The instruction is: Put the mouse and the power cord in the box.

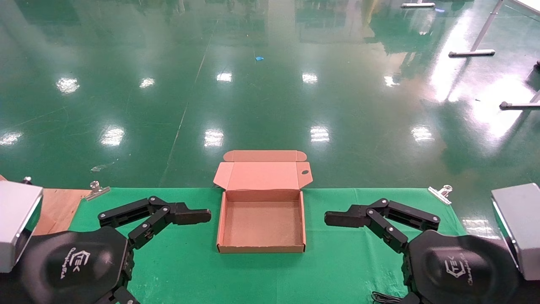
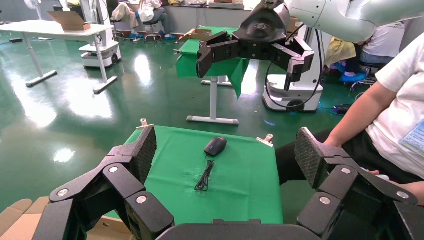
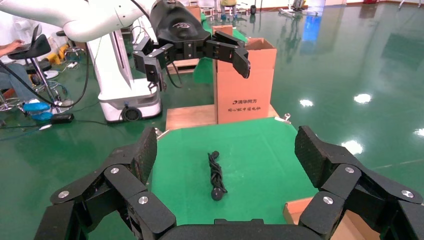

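Observation:
The thin cord (image 2: 204, 178) is in a bundle close to the black mouse (image 2: 215, 146). The mouse will hang below when I lift the bundle with my right gripper.
The box (image 1: 260, 247) lies open in the middle of the green cloth, its lid flap (image 1: 262, 174) folded back and nothing inside. My left gripper (image 1: 202, 216) hovers open to its left and my right gripper (image 1: 333, 218) open to its right, both pointing at the box. In the left wrist view the black mouse (image 2: 215, 145) lies on the cloth beyond my open left gripper (image 2: 226, 142), its thin cord (image 2: 204, 176) trailing toward me. In the right wrist view the power cord (image 3: 216, 175) lies bundled beyond my open right gripper (image 3: 226, 137). My arms hide both things in the head view, except for the mouse's cord, which shows at the bottom edge by my right arm.
Metal clips (image 1: 96, 188) (image 1: 441, 193) pin the cloth's far corners. Grey housings (image 1: 17, 219) (image 1: 517, 223) on my arms show at both table ends. A bare wooden board (image 1: 57, 207) shows at the left. A tall carton (image 3: 245, 80) stands past the left end; a seated person (image 2: 390, 115) is beside the right end.

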Robot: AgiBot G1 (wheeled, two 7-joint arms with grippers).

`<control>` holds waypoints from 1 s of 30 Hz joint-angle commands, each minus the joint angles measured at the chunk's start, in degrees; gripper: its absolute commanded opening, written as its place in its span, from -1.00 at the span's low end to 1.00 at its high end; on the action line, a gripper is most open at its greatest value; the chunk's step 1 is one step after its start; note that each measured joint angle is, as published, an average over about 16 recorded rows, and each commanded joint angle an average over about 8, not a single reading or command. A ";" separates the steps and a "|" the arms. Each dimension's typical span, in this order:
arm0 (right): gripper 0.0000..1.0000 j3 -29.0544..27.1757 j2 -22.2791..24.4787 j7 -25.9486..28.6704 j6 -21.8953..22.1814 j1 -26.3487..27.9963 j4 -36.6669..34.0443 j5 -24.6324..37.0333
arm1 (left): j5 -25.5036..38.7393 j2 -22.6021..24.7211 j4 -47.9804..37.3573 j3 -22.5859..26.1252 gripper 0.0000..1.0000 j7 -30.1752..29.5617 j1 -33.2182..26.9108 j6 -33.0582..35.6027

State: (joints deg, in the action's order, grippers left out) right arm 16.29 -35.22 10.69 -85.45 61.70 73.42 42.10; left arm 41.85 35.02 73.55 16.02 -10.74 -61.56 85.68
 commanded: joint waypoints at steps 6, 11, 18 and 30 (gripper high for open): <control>1.00 0.00 0.00 0.00 0.00 0.00 0.00 0.00 | 0.00 0.00 0.00 0.00 1.00 0.00 0.00 0.00; 1.00 0.00 0.00 0.00 0.00 0.00 0.00 0.00 | 0.00 0.00 0.00 0.00 1.00 0.00 0.00 0.00; 1.00 0.00 0.00 0.00 0.00 0.00 0.00 0.00 | 0.00 0.00 0.00 0.00 1.00 0.00 0.00 0.00; 1.00 0.00 0.00 0.00 0.00 0.00 0.00 0.00 | 0.00 0.00 0.00 0.00 1.00 0.00 0.00 0.00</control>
State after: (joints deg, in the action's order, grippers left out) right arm 16.29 -35.22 10.68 -85.45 61.70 73.42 42.10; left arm 41.85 35.02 73.55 16.02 -10.74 -61.56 85.68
